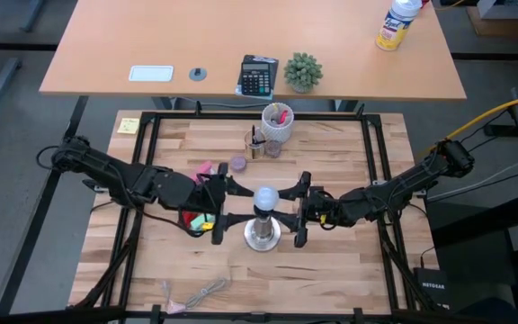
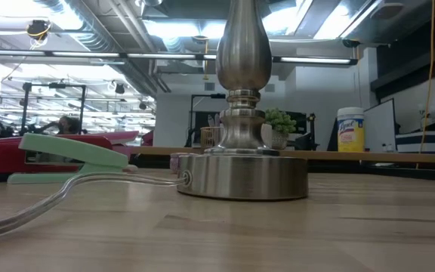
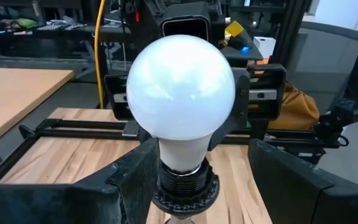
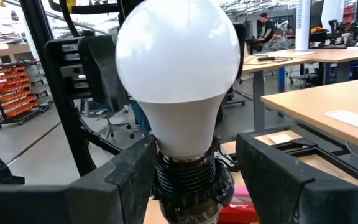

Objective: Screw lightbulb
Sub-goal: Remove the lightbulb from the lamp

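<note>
The lightbulb's neck has my left gripper's open fingers low beside it, so I should move my left gripper back and lift it to the round globe before unscrewing.
The frosted-white lightbulb stands upright in the black collar on top of the silvery metal socket stand, whose round base rests mid-table. My left gripper stands to its left, level and open, with one finger on each side of the bulb's neck. My right gripper faces it from the right, also level and open. Its fingers stand on either side of the collar below the bulb. I see no touch by either.
A clear cable runs from the stand's base toward the near left. A green stapler, a red object and other coloured items lie under the left arm. A white cup stands at the far edge, and a cord lies at the near left.
</note>
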